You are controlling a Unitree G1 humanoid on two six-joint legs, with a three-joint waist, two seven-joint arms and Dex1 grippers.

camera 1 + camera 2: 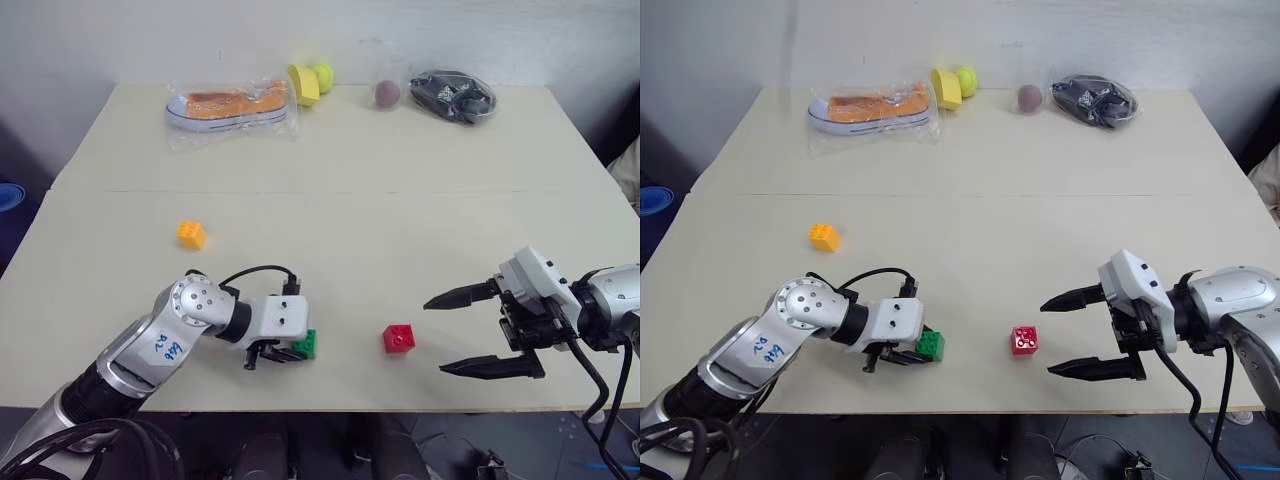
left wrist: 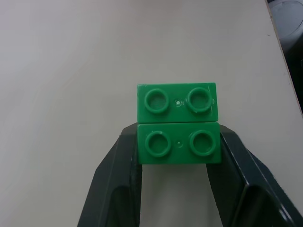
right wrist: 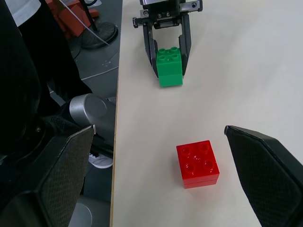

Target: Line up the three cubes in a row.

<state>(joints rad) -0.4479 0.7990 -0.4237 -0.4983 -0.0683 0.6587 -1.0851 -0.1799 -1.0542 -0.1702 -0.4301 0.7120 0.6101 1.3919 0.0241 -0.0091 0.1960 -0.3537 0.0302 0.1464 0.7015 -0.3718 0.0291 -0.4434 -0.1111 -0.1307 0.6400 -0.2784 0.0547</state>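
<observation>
My left gripper needs to open, grip the green cube again and put it down square, nearer the red cube (image 1: pixel 1024 340), because the green cube sits crooked (image 1: pixel 931 346) to the red cube.
My left gripper (image 1: pixel 283 352) is shut on the green cube (image 1: pixel 305 344), low over the table near its front edge. The left wrist view shows the black fingers (image 2: pixel 124 163) clamping the near half of the green cube (image 2: pixel 177 120). The red cube (image 1: pixel 399 338) sits on the table just to the right of the green one, with a gap between them. My right gripper (image 1: pixel 437 335) is open, pointing left at the red cube from a short distance and touching nothing. The orange-yellow cube (image 1: pixel 191 234) lies alone farther back on the left.
Along the far edge lie a bagged orange shoe (image 1: pixel 230 105), a yellow cup-like object (image 1: pixel 303 85), a yellow-green ball (image 1: pixel 324 75), a dark reddish ball (image 1: pixel 386 93) and a black bagged item (image 1: pixel 453 95). The table's front edge (image 1: pixel 380 407) runs close to both grippers.
</observation>
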